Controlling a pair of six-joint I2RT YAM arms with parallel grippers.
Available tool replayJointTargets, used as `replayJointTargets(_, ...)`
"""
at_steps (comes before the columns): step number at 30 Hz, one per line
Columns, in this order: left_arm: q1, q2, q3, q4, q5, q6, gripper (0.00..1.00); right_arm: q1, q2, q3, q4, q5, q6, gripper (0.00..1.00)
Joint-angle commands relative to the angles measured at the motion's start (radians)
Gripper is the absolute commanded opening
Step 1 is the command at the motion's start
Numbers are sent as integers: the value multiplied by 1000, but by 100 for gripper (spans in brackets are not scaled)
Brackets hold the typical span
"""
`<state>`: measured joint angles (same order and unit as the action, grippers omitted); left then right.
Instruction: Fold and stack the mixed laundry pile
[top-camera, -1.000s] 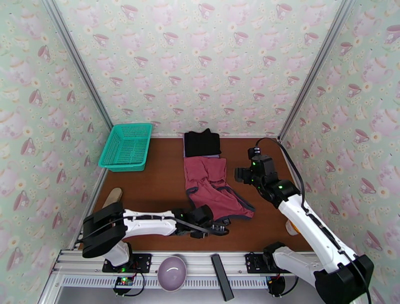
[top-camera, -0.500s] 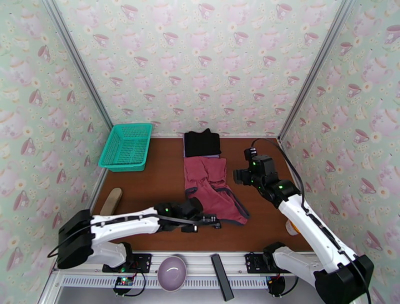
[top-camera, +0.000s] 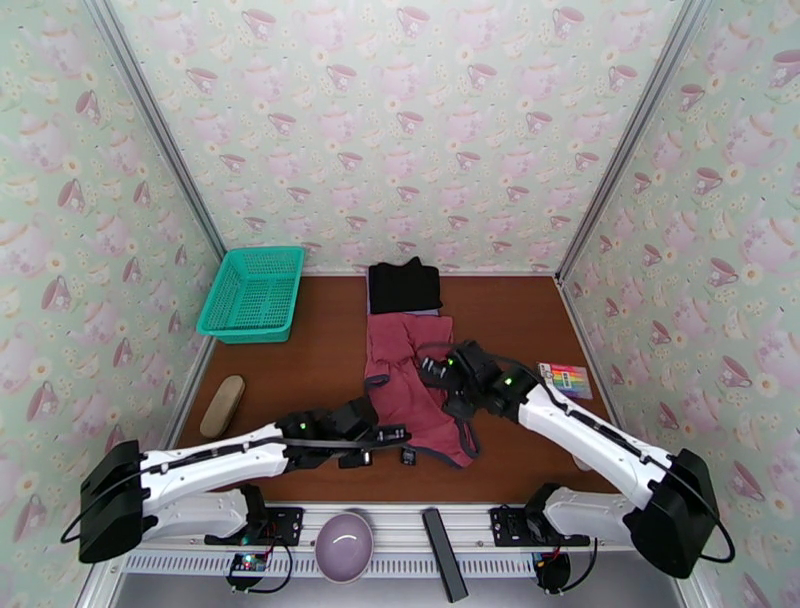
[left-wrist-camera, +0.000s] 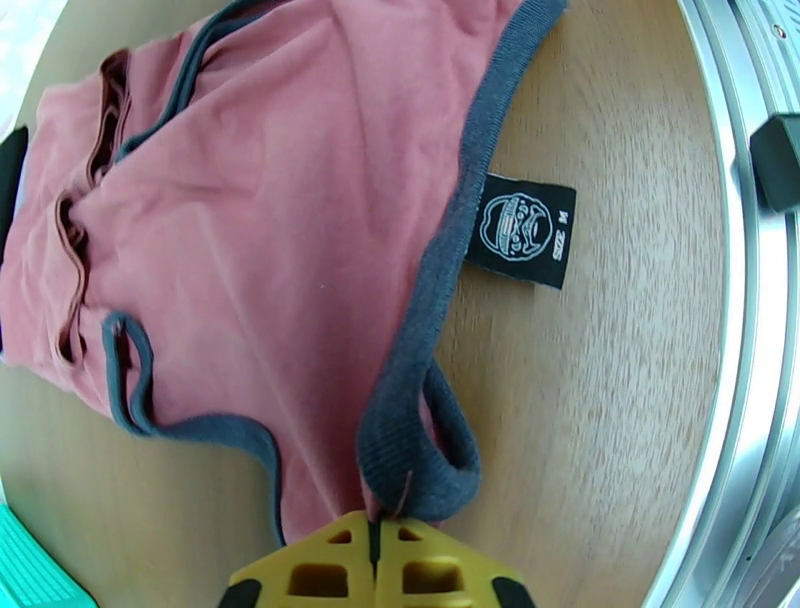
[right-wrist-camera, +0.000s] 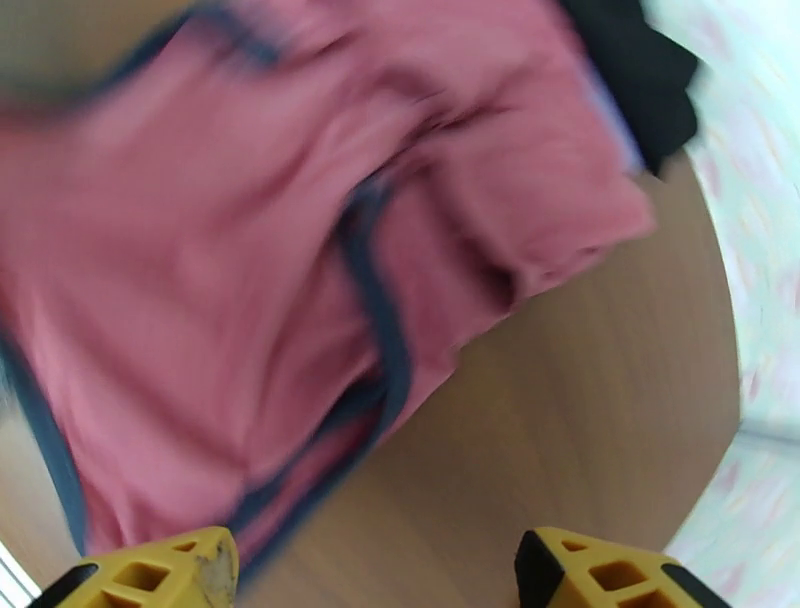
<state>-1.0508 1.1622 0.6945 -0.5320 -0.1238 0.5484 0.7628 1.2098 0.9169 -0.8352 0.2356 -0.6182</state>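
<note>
My right gripper continues to the free near corner and closes there, as my left gripper is shut on one near corner of the red top.
The dusty-red top (top-camera: 412, 392) with navy trim lies crumpled at the table's middle; its black label (left-wrist-camera: 520, 228) rests on the wood. My left gripper (top-camera: 392, 438) sits at the top's near-left corner, shut on a loop of the navy trim (left-wrist-camera: 415, 440). My right gripper (top-camera: 434, 368) hovers over the top's right edge, open, with nothing between its fingers (right-wrist-camera: 150, 575). The red top (right-wrist-camera: 250, 250) is blurred beneath it. Behind the top lies the folded black garment (top-camera: 404, 285), a lavender cloth edge (right-wrist-camera: 620, 125) peeking from under it.
A teal mesh basket (top-camera: 255, 292) stands at the back left. A tan oblong object (top-camera: 223, 405) lies by the left wall, and a coloured card (top-camera: 566, 380) by the right wall. A bowl (top-camera: 343, 545) and a black bar (top-camera: 443, 565) sit on the front rail.
My left gripper has pulled the top's near hem leftward, narrowing the cloth. My right arm has swung from the right side to over the top, uncovering the coloured card.
</note>
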Motion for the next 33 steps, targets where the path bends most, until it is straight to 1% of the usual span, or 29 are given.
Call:
replayJointTargets(1,31,-54,-16,-44,6,-21,0,80,-63,-32,-105,32,-243,83)
replayJointTargets(3,48,-84,-27,-53,15,-14,0,152,-81,-58,-139,21,-315,85)
replayJointTargets(5,60,-107,-46,-45,22,-1,0,218,-91,-83,-157,-10,-349,85)
replayJointTargets(7,63,-123,-64,-37,18,2,0,272,-95,-103,-171,-57,-363,85)
replayJointTargets(9,63,-128,-70,-38,14,0,0,317,-98,-137,-153,-75,-376,85)
replayJointTargets(16,63,-120,-70,-31,30,-19,0,393,-91,-240,-15,-100,-397,86)
replayJointTargets(19,63,-119,-70,-25,29,-21,0,428,-56,-276,50,-77,-403,87)
replayJointTargets(22,62,-122,-69,-27,32,-24,0,434,-28,-279,94,-47,-388,87)
replayJointTargets(24,60,-126,-69,-32,33,-25,0,434,-10,-274,91,-32,-379,85)
replayJointTargets(26,58,-134,-71,-36,30,-23,0,437,8,-274,76,-11,-375,80)
replayJointTargets(27,59,-137,-71,-38,29,-23,0,439,13,-276,72,-1,-373,76)
replayJointTargets(33,54,-162,-76,-36,29,-27,0,463,17,-281,2,37,-335,43)
